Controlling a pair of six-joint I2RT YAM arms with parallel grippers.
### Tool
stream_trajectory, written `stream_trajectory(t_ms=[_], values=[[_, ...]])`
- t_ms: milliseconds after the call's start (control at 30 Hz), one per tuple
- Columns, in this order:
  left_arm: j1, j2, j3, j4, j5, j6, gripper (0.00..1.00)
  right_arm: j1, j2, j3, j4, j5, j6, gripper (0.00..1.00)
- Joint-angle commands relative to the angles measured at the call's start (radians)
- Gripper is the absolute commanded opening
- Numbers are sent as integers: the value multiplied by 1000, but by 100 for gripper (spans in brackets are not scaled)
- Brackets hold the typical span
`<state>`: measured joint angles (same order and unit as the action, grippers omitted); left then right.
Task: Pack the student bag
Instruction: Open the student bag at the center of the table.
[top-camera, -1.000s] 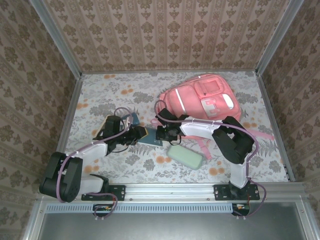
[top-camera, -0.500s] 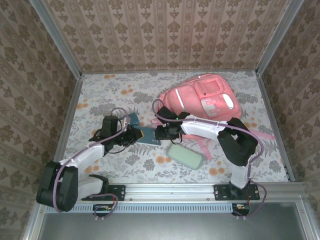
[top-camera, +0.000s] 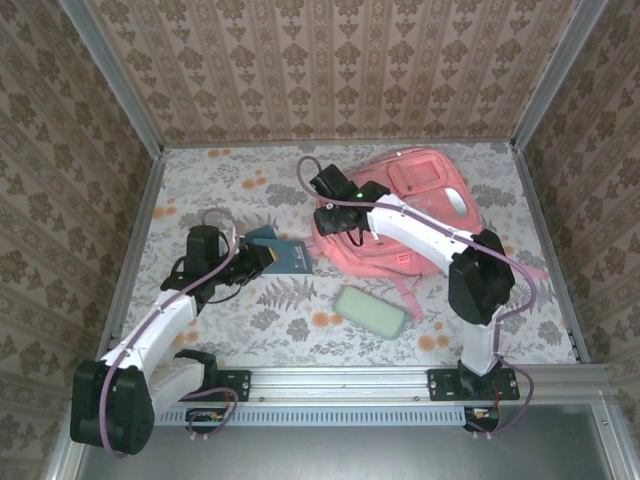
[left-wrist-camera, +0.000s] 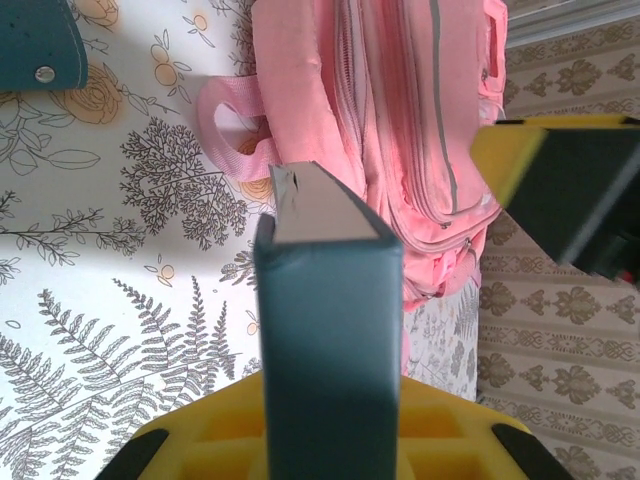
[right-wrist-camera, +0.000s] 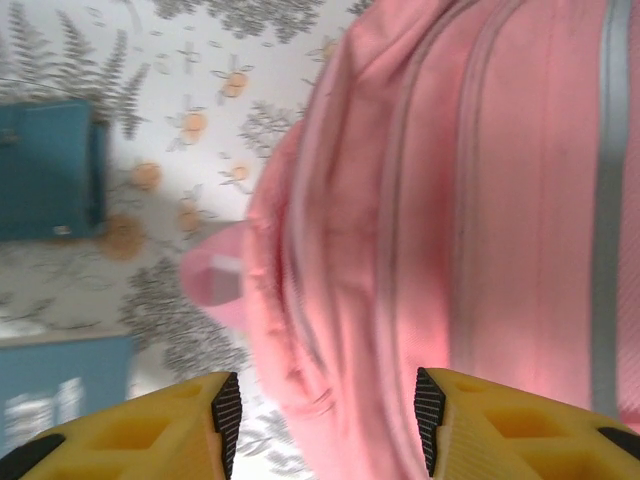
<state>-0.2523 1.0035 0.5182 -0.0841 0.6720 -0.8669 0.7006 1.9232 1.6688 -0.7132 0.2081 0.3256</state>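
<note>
The pink front panel (right-wrist-camera: 510, 210) will fold back as one wide flap when I pull it, because the bag's edge (right-wrist-camera: 291, 262) is already open along its zipper.
The student bag (top-camera: 415, 205) is a big pink backpack lying at the back right of the table, and it also appears in the left wrist view (left-wrist-camera: 400, 150) and the right wrist view (right-wrist-camera: 470, 190). My left gripper (top-camera: 254, 260) is shut on a teal book (top-camera: 290, 256), whose spine stands between the yellow fingers (left-wrist-camera: 330, 340). My right gripper (top-camera: 335, 215) hovers over the bag's left edge. It is open (right-wrist-camera: 325, 410), with pink fabric showing below the gap. The held book (right-wrist-camera: 60, 400) lies at that view's lower left.
A second teal item (top-camera: 262, 237) with a snap lies just beyond the held book. A pale green case (top-camera: 370, 312) rests on the floral cloth near the front. The bag's pink straps (top-camera: 405, 285) trail toward it. Patterned walls enclose the table.
My right gripper let go of the teal book, opened, and moved away to the bag's left edge. My left gripper closed on the book and drew back left with it.
</note>
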Motion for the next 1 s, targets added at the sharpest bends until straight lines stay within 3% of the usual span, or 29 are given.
stream_trajectory(t_ms=[0,333,433,533,800,967], values=[[13,-35,31,-8,2,14,0,-18,77,51,-101,75,-95,53],[22,-48,22,-8,9,6,0,-73,193,63,-130,138,-116,50],[25,-52,29,-10,13,3,0,-73,188,68,-134,146,-122,29],[27,-54,32,-1,11,-2,0,-73,143,66,-131,150,-129,0],[27,-31,41,86,-22,-77,0,-77,-46,143,-167,111,-134,0],[22,31,57,227,-79,-161,0,-116,-119,232,-209,43,-125,0]])
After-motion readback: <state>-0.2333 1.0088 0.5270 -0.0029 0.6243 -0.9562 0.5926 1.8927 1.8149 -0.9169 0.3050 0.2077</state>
